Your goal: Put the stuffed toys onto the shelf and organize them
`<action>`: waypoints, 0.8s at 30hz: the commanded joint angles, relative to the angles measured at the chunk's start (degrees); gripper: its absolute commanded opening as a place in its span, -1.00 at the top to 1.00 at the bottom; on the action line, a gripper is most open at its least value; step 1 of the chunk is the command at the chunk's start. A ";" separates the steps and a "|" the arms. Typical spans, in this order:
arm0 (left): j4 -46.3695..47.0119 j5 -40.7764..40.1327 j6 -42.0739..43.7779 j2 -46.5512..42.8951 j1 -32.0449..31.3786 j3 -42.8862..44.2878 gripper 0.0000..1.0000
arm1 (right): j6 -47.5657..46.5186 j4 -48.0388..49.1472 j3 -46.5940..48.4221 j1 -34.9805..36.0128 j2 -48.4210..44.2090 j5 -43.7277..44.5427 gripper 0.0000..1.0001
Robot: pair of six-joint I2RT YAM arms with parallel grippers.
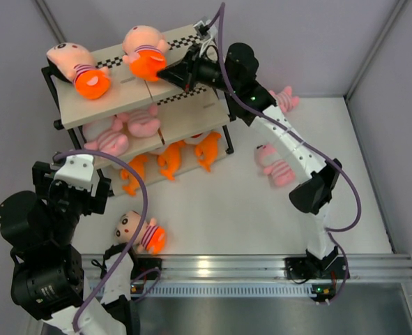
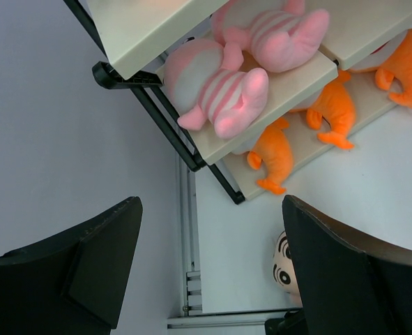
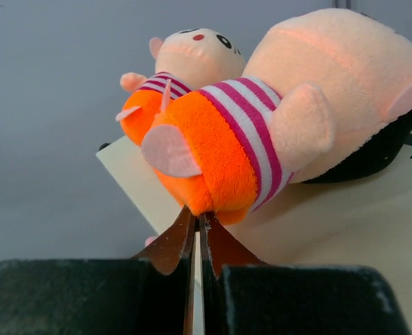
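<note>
Next, my left gripper passes the third doll (image 1: 140,232) to my right gripper, because the doll lies near my left gripper but the top board's loose end (image 1: 185,48) is by my right gripper.
The shelf (image 1: 122,94) stands at the far left. Two dolls (image 1: 77,66) (image 1: 144,52) lie on its top board, two pink striped animals (image 1: 111,142) on the middle board, three orange fish (image 1: 169,160) on the bottom board. My right gripper (image 1: 162,72) is shut, its tips touching the orange bottom of the nearer doll (image 3: 219,146) from below in the right wrist view (image 3: 197,216). My left gripper (image 2: 211,206) is open and empty, high above the table's left edge. A third doll (image 1: 139,232) lies on the table near the front; its head (image 2: 284,262) shows beside my right finger.
Two more pink striped animals lie on the table right of the shelf, one (image 1: 275,167) under my right arm and one (image 1: 286,99) by the back wall. A metal rail (image 1: 247,265) runs along the front edge. Grey walls close in on three sides.
</note>
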 commanded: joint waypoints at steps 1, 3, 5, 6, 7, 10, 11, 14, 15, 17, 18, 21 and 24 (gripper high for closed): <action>-8.27 0.93 0.36 -0.12 -0.13 0.20 -0.75 | 5.18 4.48 3.43 -2.89 0.15 -8.68 1.00; -8.27 1.45 0.28 -0.03 -0.13 0.29 -0.75 | 6.51 5.02 4.21 -3.85 1.55 -11.84 1.00; -8.27 1.81 0.19 -0.03 -0.13 0.11 -0.76 | 7.83 4.15 6.59 -4.29 2.95 -14.21 1.00; -8.27 2.24 0.19 -0.03 -0.13 0.03 -0.75 | 7.75 3.71 6.77 -4.38 3.05 -13.88 1.00; -8.36 2.34 0.10 -0.03 -0.13 0.03 -0.75 | 6.79 3.45 6.42 -4.47 2.79 -13.18 1.00; -8.27 3.12 0.10 0.15 -0.13 0.11 -0.75 | 5.29 1.42 6.41 -4.56 2.70 -10.45 1.00; -8.36 3.13 0.01 0.15 -0.13 0.11 -0.75 | 5.37 1.51 6.59 -4.65 3.31 -11.23 1.00; -8.36 2.60 0.19 0.24 -0.13 0.20 -0.76 | 6.51 0.46 7.21 -5.44 5.06 -12.47 0.94; -8.27 2.60 0.27 0.24 -0.13 0.20 -0.76 | 6.69 -0.24 7.21 -5.87 5.33 -12.73 0.90; -8.27 2.95 0.19 0.24 -0.13 0.03 -0.76 | 6.69 -0.60 6.60 -6.23 5.16 -12.73 0.71; -8.27 3.04 0.10 0.24 -0.13 -0.15 -0.76 | 6.52 -0.25 6.24 -6.40 4.72 -12.47 0.66; -8.27 3.04 0.27 0.06 -0.13 -1.03 -0.76 | 5.29 0.10 4.31 -6.58 2.44 -10.54 0.44; -8.27 2.86 0.63 -0.11 -0.13 -2.69 -0.76 | 3.97 -0.60 4.13 -6.93 0.68 -10.01 0.07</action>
